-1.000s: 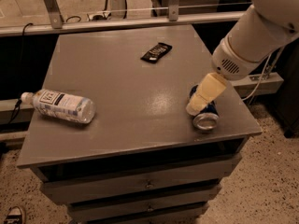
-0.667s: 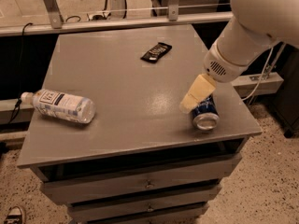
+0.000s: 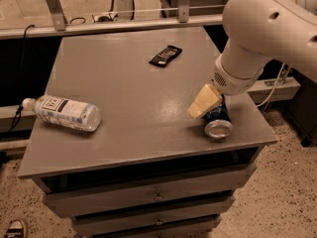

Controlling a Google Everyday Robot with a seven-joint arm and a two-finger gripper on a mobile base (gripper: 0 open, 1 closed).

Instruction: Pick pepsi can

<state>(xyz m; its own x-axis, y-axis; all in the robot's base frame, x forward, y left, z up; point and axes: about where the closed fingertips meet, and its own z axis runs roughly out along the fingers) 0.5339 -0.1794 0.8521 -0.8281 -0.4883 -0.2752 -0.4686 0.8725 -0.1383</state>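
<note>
My gripper is at the back half of the pepsi can (image 3: 215,106). The can's silver end (image 3: 219,130) will tip down when I lift the can.
The pepsi can (image 3: 218,123) is blue and lies on its side near the front right corner of the grey cabinet top (image 3: 129,93), with its silver end facing the front edge. My gripper (image 3: 205,103) is cream-coloured and hangs from the big white arm (image 3: 257,33). It is down at the can's rear left side and touches or nearly touches it. The back half of the can is hidden behind the gripper.
A clear plastic bottle (image 3: 64,113) with a white label lies on its side at the left edge. A small flat black wrapper (image 3: 165,55) lies at the back middle. Drawers (image 3: 153,197) sit below the top. A metal rail (image 3: 114,26) runs behind.
The arm has swung left and closer over the cabinet's right side. The gripper has shifted slightly left along the can. The can, bottle and wrapper have not moved.
</note>
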